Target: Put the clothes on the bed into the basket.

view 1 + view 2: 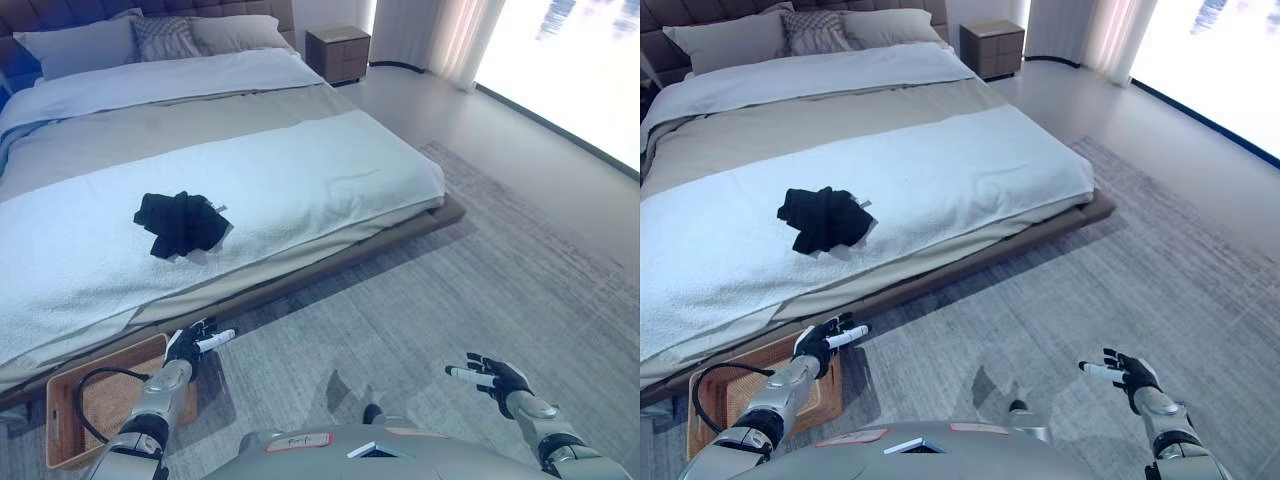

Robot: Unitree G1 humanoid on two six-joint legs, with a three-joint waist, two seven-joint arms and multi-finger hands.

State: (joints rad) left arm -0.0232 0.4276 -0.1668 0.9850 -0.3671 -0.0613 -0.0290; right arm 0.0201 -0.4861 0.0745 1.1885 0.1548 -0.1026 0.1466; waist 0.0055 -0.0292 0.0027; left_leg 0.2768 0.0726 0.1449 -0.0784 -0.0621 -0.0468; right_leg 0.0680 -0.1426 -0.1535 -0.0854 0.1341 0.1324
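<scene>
The crumpled black garment (181, 225) is bunched up in loose folds (194, 212), so it will sag open and trail a limp end when I lift its edge.
A crumpled black garment (182, 223) lies on the white blanket of the bed (300, 170), toward the bed's near edge. A brown wicker basket (76, 436) sits on the floor at the lower left, beside the bed's near edge. My left hand (192, 342) hovers open over the basket's right end, below the bed's edge and well short of the garment. My right hand (490, 376) floats open above the grey rug at the lower right, holding nothing.
Pillows (150, 38) rest at the head of the bed. A wooden nightstand (338, 52) stands at the far side by a curtain (440, 35). A grey rug (450, 290) covers the floor in front of the bed.
</scene>
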